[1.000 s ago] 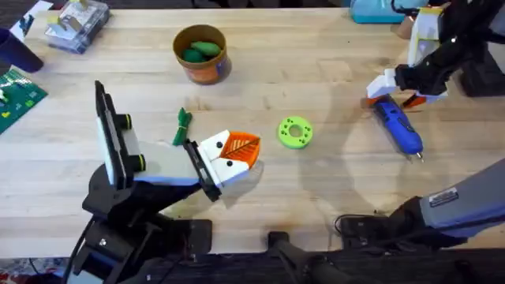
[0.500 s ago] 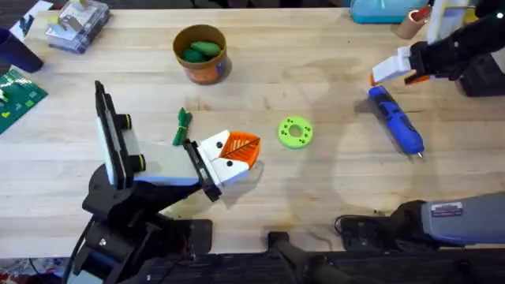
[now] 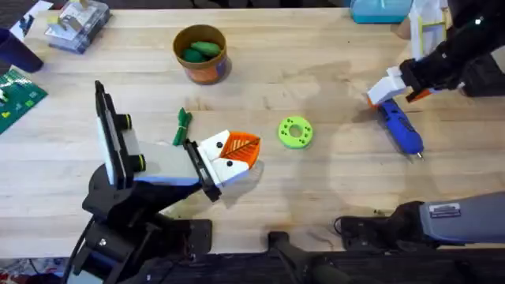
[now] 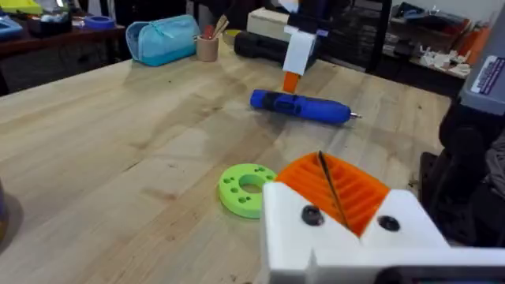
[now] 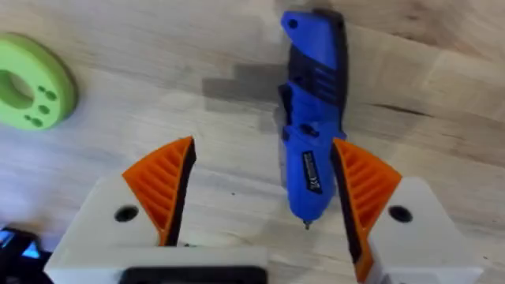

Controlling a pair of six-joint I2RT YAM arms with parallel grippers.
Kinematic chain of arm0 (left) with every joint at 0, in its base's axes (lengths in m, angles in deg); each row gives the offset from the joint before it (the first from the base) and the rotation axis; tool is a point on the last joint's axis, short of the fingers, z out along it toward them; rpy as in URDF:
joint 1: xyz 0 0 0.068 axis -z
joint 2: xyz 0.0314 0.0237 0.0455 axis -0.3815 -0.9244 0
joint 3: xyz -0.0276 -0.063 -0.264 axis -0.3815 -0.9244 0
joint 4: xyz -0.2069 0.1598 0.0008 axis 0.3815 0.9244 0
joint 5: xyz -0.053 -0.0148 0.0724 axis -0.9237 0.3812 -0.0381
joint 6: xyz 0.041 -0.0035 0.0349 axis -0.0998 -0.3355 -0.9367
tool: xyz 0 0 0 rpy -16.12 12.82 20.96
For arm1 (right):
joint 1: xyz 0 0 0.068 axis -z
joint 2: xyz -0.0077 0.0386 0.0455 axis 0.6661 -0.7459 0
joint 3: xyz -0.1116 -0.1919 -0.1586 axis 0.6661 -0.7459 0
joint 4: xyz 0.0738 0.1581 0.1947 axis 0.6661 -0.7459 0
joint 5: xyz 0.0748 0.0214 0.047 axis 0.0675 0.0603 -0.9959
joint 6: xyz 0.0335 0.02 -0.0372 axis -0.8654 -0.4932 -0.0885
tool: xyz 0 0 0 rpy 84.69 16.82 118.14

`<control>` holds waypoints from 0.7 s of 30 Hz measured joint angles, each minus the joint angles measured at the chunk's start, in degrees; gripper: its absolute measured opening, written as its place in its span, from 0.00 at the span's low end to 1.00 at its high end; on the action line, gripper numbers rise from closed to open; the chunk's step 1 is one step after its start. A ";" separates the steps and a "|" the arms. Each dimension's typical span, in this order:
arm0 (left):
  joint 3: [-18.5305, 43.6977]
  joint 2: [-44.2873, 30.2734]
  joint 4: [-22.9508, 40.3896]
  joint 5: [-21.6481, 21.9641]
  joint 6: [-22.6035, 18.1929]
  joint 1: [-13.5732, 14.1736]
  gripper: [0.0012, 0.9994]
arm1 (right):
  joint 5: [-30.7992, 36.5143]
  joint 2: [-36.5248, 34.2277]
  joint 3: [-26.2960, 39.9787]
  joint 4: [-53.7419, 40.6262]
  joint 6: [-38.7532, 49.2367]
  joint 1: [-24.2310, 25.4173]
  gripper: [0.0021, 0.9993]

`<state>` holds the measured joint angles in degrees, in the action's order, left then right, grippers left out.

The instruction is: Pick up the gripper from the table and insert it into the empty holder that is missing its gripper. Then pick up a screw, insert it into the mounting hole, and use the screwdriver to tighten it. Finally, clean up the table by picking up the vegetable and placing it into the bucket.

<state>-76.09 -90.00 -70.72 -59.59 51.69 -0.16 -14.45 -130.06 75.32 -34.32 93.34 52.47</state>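
The orange fingers of my right gripper [image 5: 366, 191] have ribs [image 5: 160, 183] along their length. The fingers will therefore bend around the blue screwdriver when I lift it.
The white holder [image 3: 215, 163] with black dots ends my left arm. The orange gripper [image 3: 241, 147] sits in its tip. In the left wrist view the holder [image 4: 347, 237] carries orange ribbed pads [image 4: 359, 193] pressed together along a dark seam, so my left gripper [image 4: 331, 185] is shut. The blue screwdriver [image 3: 401, 130] lies at the right. My right gripper [image 3: 390, 88] hangs open over its rear end, one finger on each side of the screwdriver [image 5: 312, 118]. The dark green vegetable [image 3: 183, 125] lies left of the holder. The bucket [image 3: 201, 69] stands behind. I cannot make out a screw.
A bright green ring disc [image 3: 295, 132] lies mid-table. A black plate with yellow-green knobs [image 3: 110, 138] stands on the left arm. At the back are a clear box [image 3: 75, 22], a circuit board [image 3: 16, 95] and a blue pouch [image 3: 379, 9].
My right gripper rose back and to the right, then came forward and down again over the screwdriver's rear end. The left arm and everything else on the table stayed still.
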 joint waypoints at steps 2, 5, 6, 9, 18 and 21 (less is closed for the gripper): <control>0.00 0.01 0.00 0.00 0.00 0.00 0.02 | 1.19 0.00 0.00 1.04 0.53 0.64 1.00; 0.00 0.01 0.00 0.01 0.00 0.00 0.02 | 1.75 -0.44 0.00 2.81 1.80 2.42 1.00; 0.00 0.02 0.00 0.01 0.00 0.00 0.02 | 1.73 -0.84 0.00 3.08 2.23 3.05 1.00; 0.00 0.02 0.00 0.01 0.00 0.00 0.02 | 1.71 -3.11 0.00 2.88 3.95 4.55 1.00; 0.00 0.00 0.00 0.01 0.00 0.00 0.02 | 2.38 -9.69 -0.02 8.34 5.73 4.80 1.00; 0.00 0.00 0.00 0.01 0.00 0.00 0.02 | 2.40 -10.60 -0.02 9.06 5.76 4.80 1.00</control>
<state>-76.09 -90.00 -70.72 -59.58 51.69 -0.16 -12.05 -140.66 75.30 -25.26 99.09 57.27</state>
